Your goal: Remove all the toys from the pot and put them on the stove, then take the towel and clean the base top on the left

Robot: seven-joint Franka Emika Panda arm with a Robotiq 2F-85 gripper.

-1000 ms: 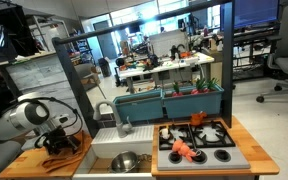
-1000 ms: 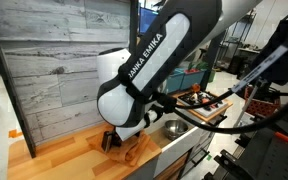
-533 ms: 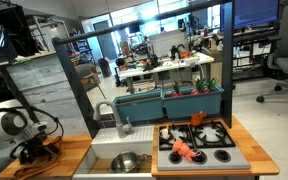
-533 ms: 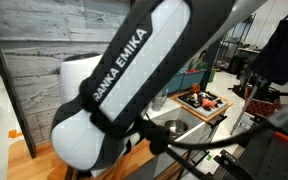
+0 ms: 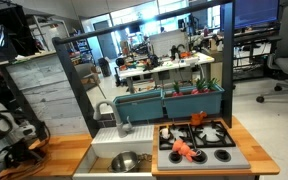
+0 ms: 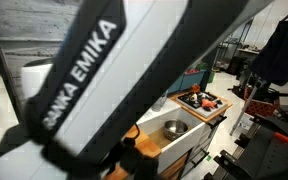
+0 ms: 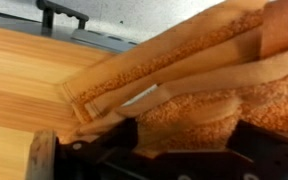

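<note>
The orange towel lies at the far end of the base top (image 5: 32,162), so the robot's gripper should turn and sweep the towel across the wood (image 5: 72,152) toward the sink.
The orange towel (image 7: 184,60) fills most of the wrist view, rumpled on the light wooden base top (image 7: 19,85). My gripper (image 7: 184,132) is open, its dark fingers (image 7: 119,140) wide apart with towel cloth between them. In an exterior view the gripper (image 5: 22,157) is low over the far left end of the base top (image 5: 69,150). The shiny pot (image 5: 126,160) sits in the white sink. A red-pink toy (image 5: 184,150), a whitish toy (image 5: 166,132) and an orange toy (image 5: 197,119) lie on the grey stove (image 5: 222,146). The pot (image 6: 174,127) and stove (image 6: 204,102) also show behind my arm.
A white sink (image 5: 106,146) with a faucet (image 5: 119,124) separates the base top from the stove. Blue planter boxes (image 5: 169,100) line the back. A grey plank wall (image 5: 49,95) stands behind the base top. My arm (image 6: 94,90) blocks most of an exterior view.
My arm has slid left across the wooden top, from beside the sink to its far left end. The jaws stayed wide apart.
</note>
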